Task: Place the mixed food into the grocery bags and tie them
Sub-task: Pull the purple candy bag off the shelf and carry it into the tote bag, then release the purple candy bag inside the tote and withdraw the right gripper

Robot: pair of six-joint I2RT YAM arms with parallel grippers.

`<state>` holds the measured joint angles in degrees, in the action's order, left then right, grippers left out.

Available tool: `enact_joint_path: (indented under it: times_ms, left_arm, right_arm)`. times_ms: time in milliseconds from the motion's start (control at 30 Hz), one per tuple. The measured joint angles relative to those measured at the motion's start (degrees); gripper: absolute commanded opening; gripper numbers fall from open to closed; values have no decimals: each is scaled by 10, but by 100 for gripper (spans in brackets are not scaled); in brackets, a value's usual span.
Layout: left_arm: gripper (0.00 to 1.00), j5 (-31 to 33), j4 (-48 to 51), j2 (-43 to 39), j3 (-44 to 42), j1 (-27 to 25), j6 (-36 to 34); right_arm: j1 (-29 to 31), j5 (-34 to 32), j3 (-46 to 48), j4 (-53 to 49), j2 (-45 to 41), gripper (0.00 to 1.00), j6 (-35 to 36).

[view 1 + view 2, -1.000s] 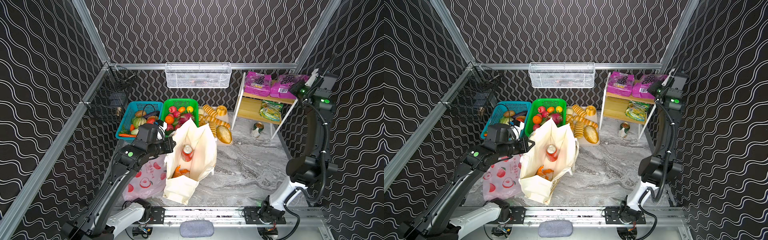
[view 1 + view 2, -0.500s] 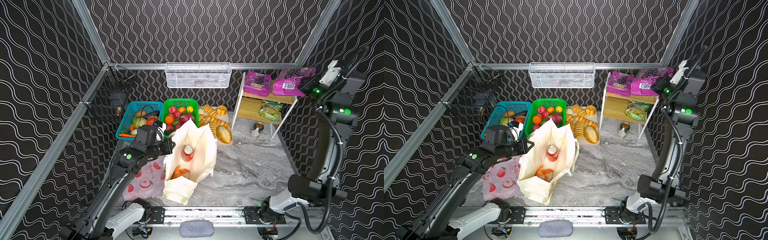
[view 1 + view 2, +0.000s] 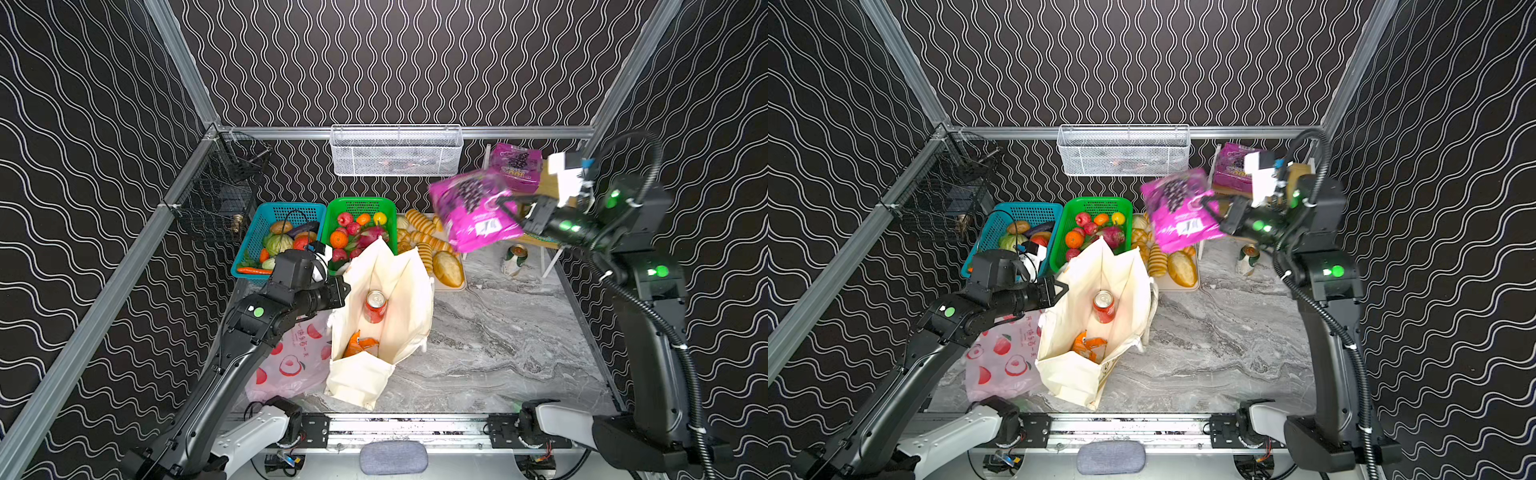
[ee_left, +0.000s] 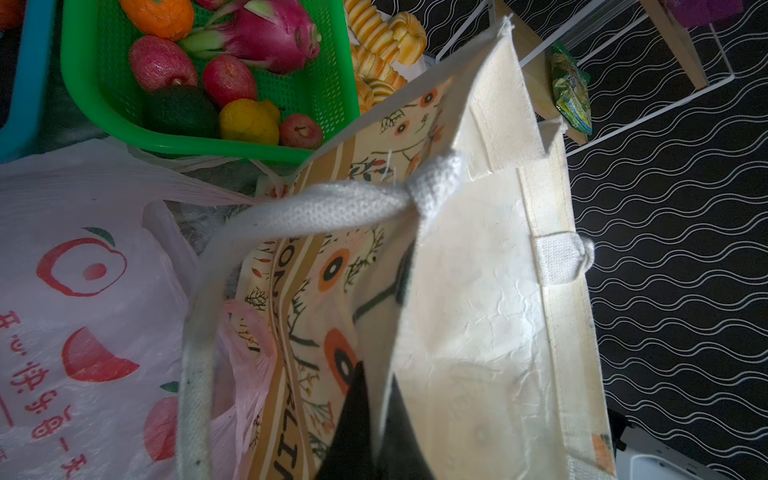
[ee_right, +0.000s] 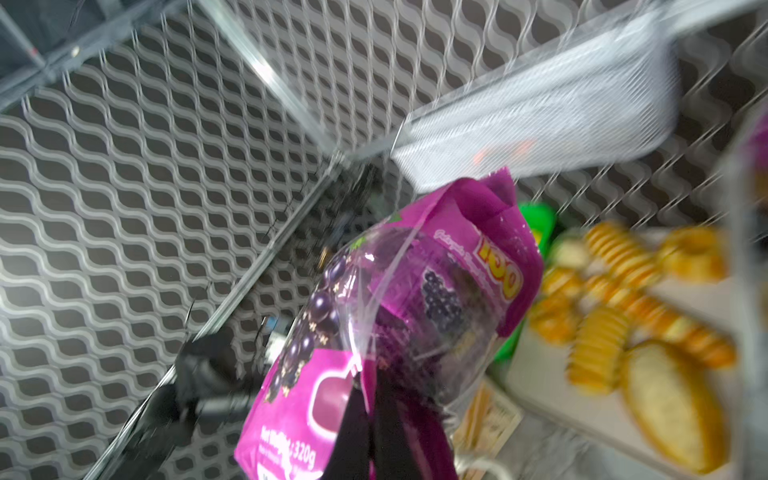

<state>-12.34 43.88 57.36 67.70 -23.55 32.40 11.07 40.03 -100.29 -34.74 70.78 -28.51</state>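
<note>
My left gripper holds the tote's opening (image 3: 387, 326) wide. My right gripper should keep carrying its purple packet until it hangs beside the red soda can (image 3: 375, 305), then let go.
The cream cloth tote (image 3: 409, 286) stands open at centre, with a red soda can (image 3: 375, 306) and an orange snack bag (image 3: 359, 345) inside. My left gripper (image 3: 344, 286) is shut on the tote's left wall, pinching the cloth just below the rim. High above the bread, my right gripper (image 3: 509, 205) is shut on a purple grape-printed packet (image 3: 473, 212), which hangs blurred in the right wrist view (image 5: 415, 299). The pink plastic carrier (image 3: 291, 361) lies crumpled left of the tote. A dragon fruit (image 4: 270, 33) and small fruits sit in the green basket (image 3: 359, 205).
A second purple packet (image 3: 515, 164) rests on the wooden shelf at back right, with a can (image 3: 514, 257) on the floor below. Bread loaves (image 3: 446, 268) lie on a tray beside the tote. A blue vegetable basket (image 3: 266, 224) and a white wire wall basket (image 3: 395, 149) stand behind.
The right arm has lifted the purple packet off the shelf and swung it left, out over the bread. The left gripper still holds the tote in the same place.
</note>
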Motion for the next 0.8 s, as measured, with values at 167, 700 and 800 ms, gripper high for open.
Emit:
enact_joint_path:
  times_ms: [167,700,800]
  left_arm:
    - [0,8,3,8,6,0,2]
    - [0,26,8,18,12,0,4]
    - [0,32,8,17,13,0,4]
  right_arm:
    - [160,-31,114,5,-10,0,-35]
    - [453,-295,62,-35,196,0,-86]
    - [484,-300,51,-39,234,31,-98]
